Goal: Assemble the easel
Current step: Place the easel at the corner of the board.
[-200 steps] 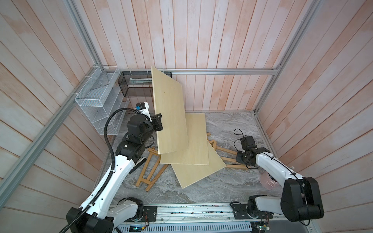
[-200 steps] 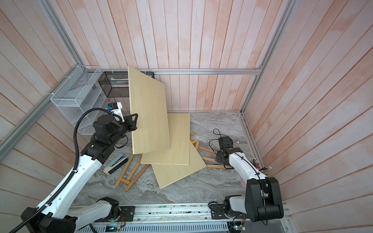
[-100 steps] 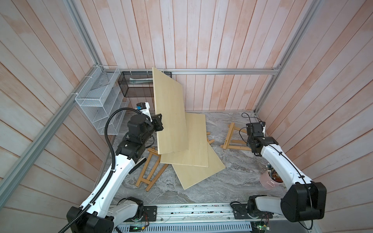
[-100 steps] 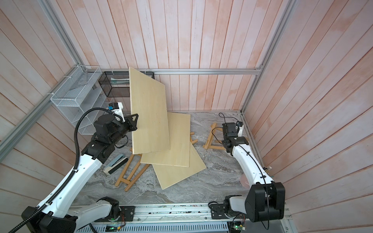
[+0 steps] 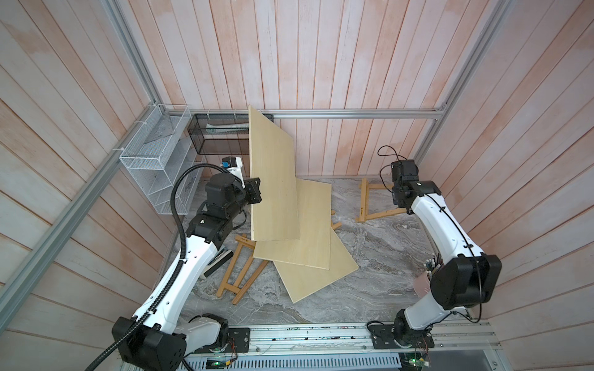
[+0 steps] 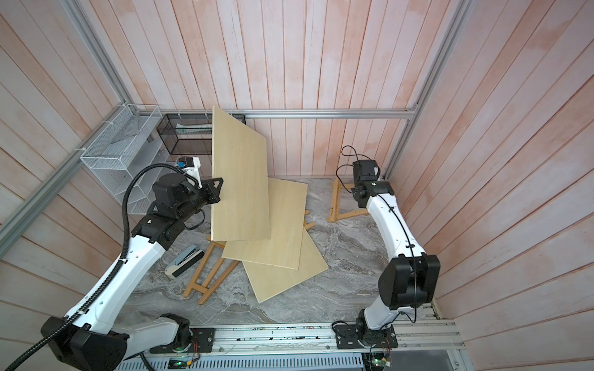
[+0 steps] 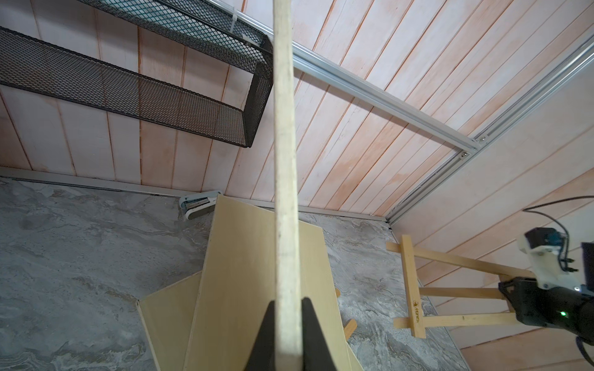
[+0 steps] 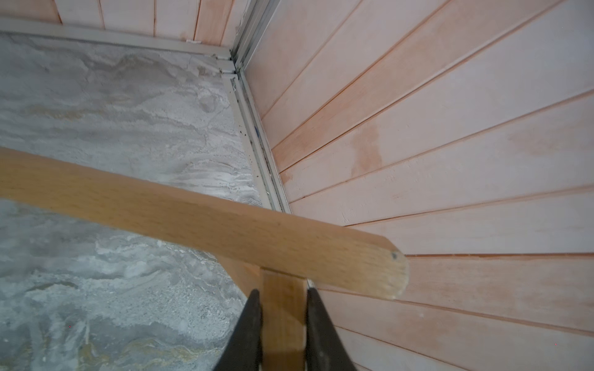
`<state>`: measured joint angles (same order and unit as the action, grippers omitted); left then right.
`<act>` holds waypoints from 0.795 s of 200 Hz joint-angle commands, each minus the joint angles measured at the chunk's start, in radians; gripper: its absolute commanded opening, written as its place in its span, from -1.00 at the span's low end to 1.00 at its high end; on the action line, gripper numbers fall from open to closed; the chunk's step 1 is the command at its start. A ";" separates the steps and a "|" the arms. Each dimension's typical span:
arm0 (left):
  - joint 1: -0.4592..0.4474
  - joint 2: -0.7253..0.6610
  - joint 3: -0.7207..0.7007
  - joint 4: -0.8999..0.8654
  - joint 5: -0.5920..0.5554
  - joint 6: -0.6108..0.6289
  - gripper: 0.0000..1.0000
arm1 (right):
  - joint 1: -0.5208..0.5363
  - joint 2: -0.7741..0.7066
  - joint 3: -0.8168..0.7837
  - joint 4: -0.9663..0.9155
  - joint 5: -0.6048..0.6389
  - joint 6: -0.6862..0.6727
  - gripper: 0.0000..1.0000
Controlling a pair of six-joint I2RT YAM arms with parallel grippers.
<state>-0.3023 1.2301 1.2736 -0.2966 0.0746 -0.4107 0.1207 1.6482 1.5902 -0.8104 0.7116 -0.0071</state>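
The small wooden easel (image 5: 362,210) is clear of the boards. My right gripper should keep lowering it to the open floor (image 5: 374,234) and let go once it rests there.
My left gripper (image 5: 255,192) (image 7: 288,300) is shut on the edge of a pale wooden board (image 5: 273,180) (image 6: 239,183) and holds it upright above the floor. Two more boards (image 5: 308,237) (image 5: 318,273) lie stacked below it. At the back right corner my right gripper (image 5: 398,200) (image 8: 283,292) is shut on the top end of a small wooden easel (image 5: 364,202) (image 6: 334,202) (image 8: 225,225). That easel is tilted, with its feet towards the floor. A second easel (image 5: 239,273) (image 6: 209,276) lies flat, partly under the boards.
A white wire basket (image 5: 154,160) and a black mesh basket (image 5: 218,135) hang on the left and back walls. A stapler-like tool (image 6: 183,260) lies beside the flat easel. A pink cup (image 5: 422,284) stands by the right wall. Plank walls close in on three sides.
My right arm has swung the easel from the floor beside the boards to the back right corner. The left arm and its board have barely moved.
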 commanded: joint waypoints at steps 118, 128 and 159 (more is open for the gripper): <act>0.002 -0.001 0.137 -0.122 0.019 0.160 -1.00 | 0.161 0.418 0.274 -0.121 0.233 -0.116 -1.00; 0.002 -0.004 0.148 -0.130 0.013 0.164 -1.00 | 0.174 0.441 0.286 -0.121 0.234 -0.118 -1.00; 0.002 -0.006 0.172 -0.145 0.001 0.165 -1.00 | 0.193 0.501 0.311 -0.129 0.249 -0.105 -1.00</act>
<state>-0.3016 1.2484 1.3907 -0.4778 0.0978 -0.3588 0.3164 2.0720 1.8980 -0.8871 1.0409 -0.1558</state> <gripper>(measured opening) 0.108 0.221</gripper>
